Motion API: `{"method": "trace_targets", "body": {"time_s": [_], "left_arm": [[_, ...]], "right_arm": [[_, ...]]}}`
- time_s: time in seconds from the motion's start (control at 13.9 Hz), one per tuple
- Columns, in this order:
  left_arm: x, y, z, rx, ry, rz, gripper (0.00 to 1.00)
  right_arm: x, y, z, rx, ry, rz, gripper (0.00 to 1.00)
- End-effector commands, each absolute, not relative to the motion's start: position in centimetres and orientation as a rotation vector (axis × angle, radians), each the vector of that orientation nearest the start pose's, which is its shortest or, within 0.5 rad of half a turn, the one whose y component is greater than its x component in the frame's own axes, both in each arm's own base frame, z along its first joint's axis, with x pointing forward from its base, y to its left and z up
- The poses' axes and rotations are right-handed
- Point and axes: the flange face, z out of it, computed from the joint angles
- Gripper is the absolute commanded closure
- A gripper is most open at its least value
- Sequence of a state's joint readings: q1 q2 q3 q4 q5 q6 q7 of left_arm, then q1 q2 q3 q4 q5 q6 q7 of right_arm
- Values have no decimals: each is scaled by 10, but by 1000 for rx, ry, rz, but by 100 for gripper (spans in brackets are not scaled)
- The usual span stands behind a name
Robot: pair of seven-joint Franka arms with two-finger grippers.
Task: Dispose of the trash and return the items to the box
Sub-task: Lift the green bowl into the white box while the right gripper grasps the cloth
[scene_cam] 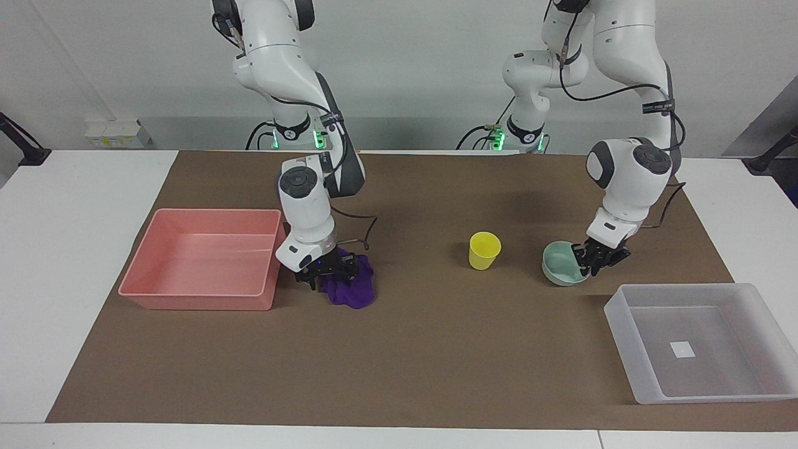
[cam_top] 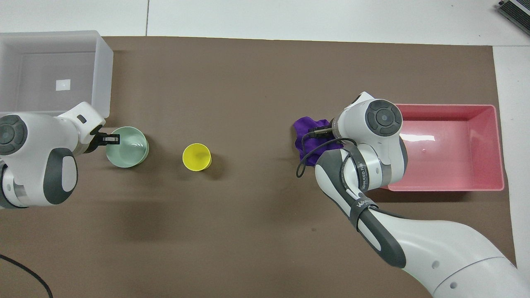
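I see the purple cloth (cam_top: 319, 149) drawn up in crumpled folds (cam_top: 305, 126), so I expect it to stay bunched as I carry it over to the pink bin.
The purple cloth (scene_cam: 352, 288) lies crumpled on the brown mat beside the pink bin; it also shows in the overhead view (cam_top: 305, 130). My right gripper (scene_cam: 327, 272) is down on the cloth, open, with its fingers pressed into the folds. The mint-green bowl (scene_cam: 560, 264) sits near the translucent box (scene_cam: 698, 343). My left gripper (scene_cam: 592, 259) is shut on the bowl's rim on the side toward the left arm's end; it also shows in the overhead view (cam_top: 108, 139). The yellow cup (scene_cam: 484, 250) stands upright beside the bowl (cam_top: 126, 148).
The pink bin (scene_cam: 199, 293) stands at the right arm's end of the mat, with nothing in it. The translucent box (cam_top: 101, 70) holds only its white sticker (scene_cam: 682, 349). The brown mat (scene_cam: 436, 349) covers the table between them.
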State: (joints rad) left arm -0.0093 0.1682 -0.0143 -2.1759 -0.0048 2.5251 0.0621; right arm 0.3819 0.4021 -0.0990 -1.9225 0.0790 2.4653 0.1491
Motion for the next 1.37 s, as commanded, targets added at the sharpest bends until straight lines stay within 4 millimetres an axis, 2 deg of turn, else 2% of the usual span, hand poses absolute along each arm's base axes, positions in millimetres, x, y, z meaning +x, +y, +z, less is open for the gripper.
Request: {"method": "trace_targets", "body": {"time_s": [0.0,0.22,0.36,0.43,0.51,0.58,0.65,0.79,0.94,1.08,1.23,1.3], "left_arm": [[570,-10,353,-3114,160,-295,100],[568,-9,399,-3111,157,-302,100],[577,-8,421,-3108,152,-323,100],[585,0,431,-3105,129,-358,100],[592,17,441,-3098,83,-391,100],[602,23,443,-3095,68,-407,100],[613,28,455,-3088,57,-447,100],[637,53,474,-3083,-1,-456,100],[662,62,490,-3079,-23,-489,100],[679,85,488,-3082,-81,-491,100],[707,108,489,-3078,-120,-495,100],[719,115,486,-3077,-129,-503,100]], "right_arm": [[609,181,298,-3062,-111,-222,100],[606,191,301,-3062,-28,-193,100],[605,191,305,-3060,-19,-197,100],[604,191,311,-3060,-15,-185,100],[604,191,325,-3059,-16,-174,100],[605,190,342,-3055,-8,-169,100],[605,190,358,-3048,31,-169,100],[602,191,391,-3027,112,-203,100],[598,189,422,-3004,118,-253,100],[596,180,455,-3006,118,-274,100],[595,168,486,-3007,131,-271,100],[594,149,500,-3008,155,-279,100]]}}
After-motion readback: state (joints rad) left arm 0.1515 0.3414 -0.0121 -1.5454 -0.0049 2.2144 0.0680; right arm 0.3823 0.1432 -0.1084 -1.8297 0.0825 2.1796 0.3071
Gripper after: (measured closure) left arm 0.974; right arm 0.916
